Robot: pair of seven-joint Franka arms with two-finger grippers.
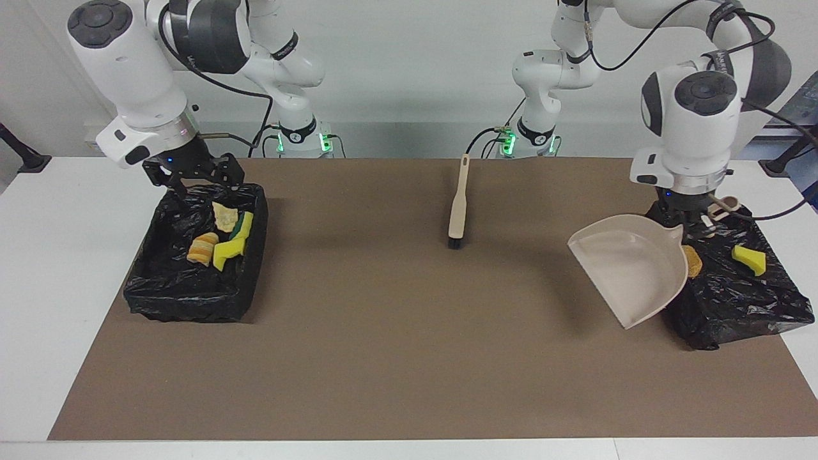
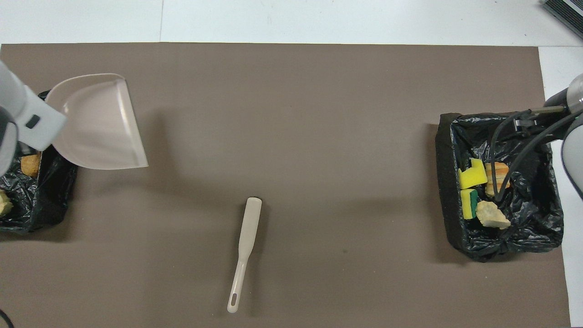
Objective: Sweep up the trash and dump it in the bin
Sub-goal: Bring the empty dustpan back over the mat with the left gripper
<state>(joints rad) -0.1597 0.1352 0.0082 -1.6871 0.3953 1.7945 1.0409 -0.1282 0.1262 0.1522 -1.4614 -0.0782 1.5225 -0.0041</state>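
Observation:
The beige dustpan is empty and the brown mat past the brush is clear. My left gripper should keep carrying the dustpan until it lies flat there.
The trash lies in two black-lined bins. In the bin at the right arm's end are a yellow sponge bit, a tan chunk and an orange-brown lump. My right gripper hangs open over that bin, holding nothing. The bin at the left arm's end holds an orange-brown lump and a yellow bit. My left gripper is shut on the handle of the beige dustpan, which hangs tilted and empty over this bin's inner edge.
A beige hand brush with black bristles lies on the brown mat near the robots, about midway between the bins. White table shows around the mat.

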